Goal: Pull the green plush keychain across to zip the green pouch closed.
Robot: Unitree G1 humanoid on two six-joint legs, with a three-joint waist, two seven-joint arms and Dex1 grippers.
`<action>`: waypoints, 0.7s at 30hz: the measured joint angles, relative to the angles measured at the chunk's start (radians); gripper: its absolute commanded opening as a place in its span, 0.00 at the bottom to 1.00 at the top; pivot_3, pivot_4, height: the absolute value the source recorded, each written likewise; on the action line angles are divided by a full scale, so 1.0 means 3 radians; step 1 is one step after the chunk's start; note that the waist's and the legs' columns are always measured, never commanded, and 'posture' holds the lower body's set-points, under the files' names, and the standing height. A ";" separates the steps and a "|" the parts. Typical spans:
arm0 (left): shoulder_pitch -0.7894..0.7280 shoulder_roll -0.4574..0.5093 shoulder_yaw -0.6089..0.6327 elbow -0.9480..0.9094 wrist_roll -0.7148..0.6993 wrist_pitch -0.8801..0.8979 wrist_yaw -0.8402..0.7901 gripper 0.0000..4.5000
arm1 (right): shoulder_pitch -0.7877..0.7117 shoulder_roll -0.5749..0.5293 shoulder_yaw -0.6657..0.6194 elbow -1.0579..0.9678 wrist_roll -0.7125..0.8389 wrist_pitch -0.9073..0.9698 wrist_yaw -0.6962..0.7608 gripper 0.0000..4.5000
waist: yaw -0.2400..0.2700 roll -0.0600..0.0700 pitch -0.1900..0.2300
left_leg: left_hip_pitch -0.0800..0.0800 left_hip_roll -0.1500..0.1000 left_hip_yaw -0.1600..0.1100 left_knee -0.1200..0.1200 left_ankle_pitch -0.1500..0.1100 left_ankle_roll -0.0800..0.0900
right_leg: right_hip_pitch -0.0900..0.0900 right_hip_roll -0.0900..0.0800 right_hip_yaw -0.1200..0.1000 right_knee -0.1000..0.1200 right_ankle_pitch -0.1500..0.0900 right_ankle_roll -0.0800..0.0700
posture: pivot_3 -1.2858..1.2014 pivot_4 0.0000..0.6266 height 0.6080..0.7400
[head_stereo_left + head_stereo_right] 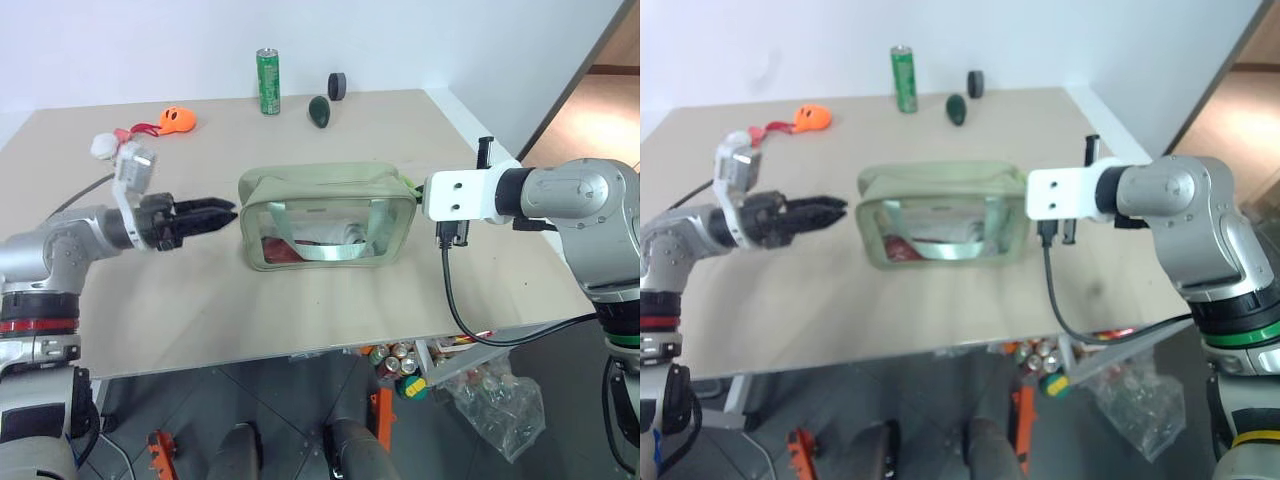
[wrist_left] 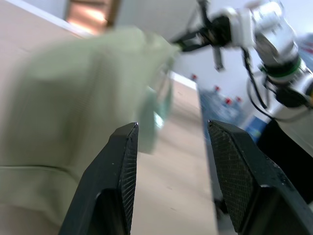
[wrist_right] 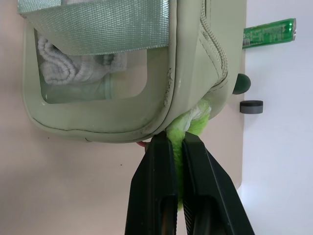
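The robot's right gripper is on the keychain and the green pouch's opposite end [image 1: 246, 200] is loose, so the left gripper should pinch the front edge there [image 1: 250, 217] before the pull on the keychain continues.
The green pouch [image 1: 322, 214] stands upright mid-table, its clear window and webbing strap facing me, with white cloth and something red inside. My right gripper [image 3: 176, 138] is shut on the green plush keychain [image 3: 191, 123], which hangs at the pouch's right end corner, by the zipper line. My left gripper [image 1: 220, 212] hovers level just off the pouch's left end, pointing at it. In the left wrist view its fingers [image 2: 122, 166] stand apart with nothing between them, and the pouch [image 2: 73, 112] looms close ahead.
At the table's far edge stand a green soda can [image 1: 268, 81], a dark green egg-shaped object [image 1: 319, 111] and a black roll [image 1: 337, 86]. An orange plush [image 1: 177, 120] and a white lump [image 1: 104, 146] lie far left. Cans and a plastic bag [image 1: 490, 390] sit on the floor.
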 measured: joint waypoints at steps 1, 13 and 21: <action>0.0003 0.0000 -0.0017 -0.0010 -0.0003 0.0017 -0.0006 0.51 | 0.0000 0.0004 0.0000 0.0000 -0.0001 0.0000 0.0000 0.00 | 0.0000 0.0000 0.0000 | 0.0000 0.0000 -0.0001 0.0000 0.0000 0.0000 | 0.0000 0.0001 -0.0001 0.0001 0.0000 0.0000 | 0.52 0.24 1.00; -0.0120 -0.0070 -0.0043 0.0242 0.0109 -0.0168 0.0116 0.51 | -0.0001 0.0022 0.0000 -0.0005 -0.0007 0.0019 -0.0001 0.00 | -0.0001 0.0000 0.0000 | 0.0000 0.0001 0.0000 0.0002 0.0000 0.0000 | -0.0001 0.0002 0.0000 0.0002 0.0001 -0.0001 | 0.52 0.24 1.00; -0.0101 0.0197 0.0199 0.0268 -0.0031 -0.0133 -0.0016 0.51 | -0.0001 0.0024 0.0000 -0.0011 -0.0008 0.0050 0.0000 0.00 | 0.0001 0.0000 0.0000 | 0.0000 0.0002 0.0001 0.0002 0.0000 0.0000 | -0.0001 0.0002 0.0000 0.0002 0.0001 -0.0001 | 0.52 0.24 1.00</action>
